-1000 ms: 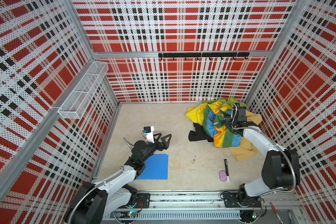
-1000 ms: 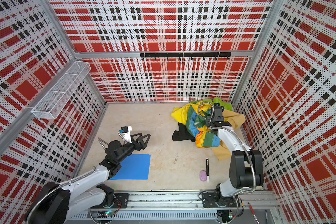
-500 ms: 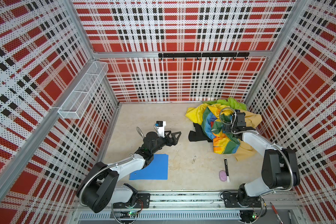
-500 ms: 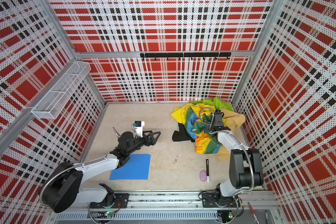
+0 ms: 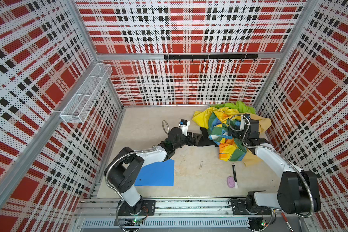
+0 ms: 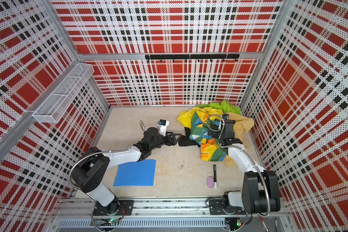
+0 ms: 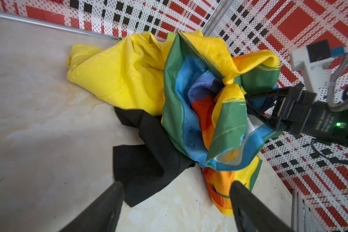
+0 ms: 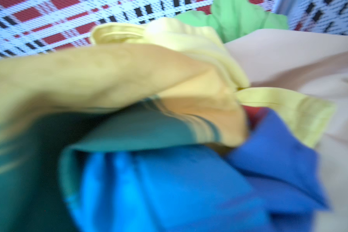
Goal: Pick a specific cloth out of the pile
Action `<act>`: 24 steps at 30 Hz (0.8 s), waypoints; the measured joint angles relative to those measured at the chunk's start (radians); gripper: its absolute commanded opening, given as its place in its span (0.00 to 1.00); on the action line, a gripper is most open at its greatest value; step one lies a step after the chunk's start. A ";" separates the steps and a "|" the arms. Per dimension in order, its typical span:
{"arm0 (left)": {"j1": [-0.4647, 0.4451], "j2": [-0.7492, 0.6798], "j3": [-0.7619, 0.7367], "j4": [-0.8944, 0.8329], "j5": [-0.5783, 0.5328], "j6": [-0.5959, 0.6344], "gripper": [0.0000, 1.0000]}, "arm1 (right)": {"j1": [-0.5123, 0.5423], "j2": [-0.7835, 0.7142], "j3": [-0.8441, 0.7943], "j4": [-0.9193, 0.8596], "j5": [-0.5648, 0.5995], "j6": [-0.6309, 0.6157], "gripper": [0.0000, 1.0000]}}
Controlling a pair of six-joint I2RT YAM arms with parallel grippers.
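The rainbow cloth's folds (image 5: pixel 219 130) are around my right gripper above the black cloth. I should move that gripper back out of the way before my left gripper pulls the black cloth out (image 5: pixel 206 140).
The black cloth (image 5: pixel 208 141) (image 6: pixel 186 140) (image 7: pixel 145 160) sticks out flat on the floor from under the left side of the pile (image 5: pixel 229 114) (image 6: pixel 213 114), which fills the back right corner. My left gripper (image 5: pixel 197 138) (image 6: pixel 176 137) (image 7: pixel 176 184) is open, low over the floor, with the black cloth's corner just inside one fingertip. A rainbow-patched cloth (image 7: pixel 189 100) (image 8: pixel 169 180) lies on top, beside a yellow cloth (image 7: pixel 125 74). My right gripper (image 5: pixel 232 132) (image 6: pixel 211 130) (image 7: pixel 249 105) is closed on the rainbow cloth's folds. Its fingers are hidden in the blurred right wrist view.
A blue folder (image 5: pixel 157 174) lies at the front left, partly under my left arm. A black marker (image 5: pixel 234 174) and a pink eraser (image 5: pixel 230 181) lie front right. A wire basket (image 5: pixel 84 94) hangs on the left wall, a hook rail (image 5: pixel 209 56) on the back wall.
My left arm has stretched right across the floor to the black cloth's edge. My right gripper still grips the rainbow cloth's bunched folds.
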 measured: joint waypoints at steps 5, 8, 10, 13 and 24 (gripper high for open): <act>-0.011 0.051 0.034 -0.020 -0.017 -0.003 0.81 | 0.107 0.125 0.047 -0.001 0.005 -0.004 1.00; -0.011 0.053 0.035 -0.021 -0.029 -0.003 0.79 | 0.137 0.238 0.113 -0.013 0.021 -0.010 1.00; -0.012 0.063 0.048 -0.021 -0.029 -0.003 0.79 | 0.142 0.314 0.165 -0.023 0.037 -0.011 1.00; -0.019 0.083 0.063 -0.019 -0.031 -0.004 0.79 | 0.148 0.410 0.232 -0.032 0.054 -0.011 0.98; -0.034 0.119 0.063 -0.010 -0.034 -0.016 0.68 | 0.157 0.547 0.466 -0.098 0.122 -0.011 0.75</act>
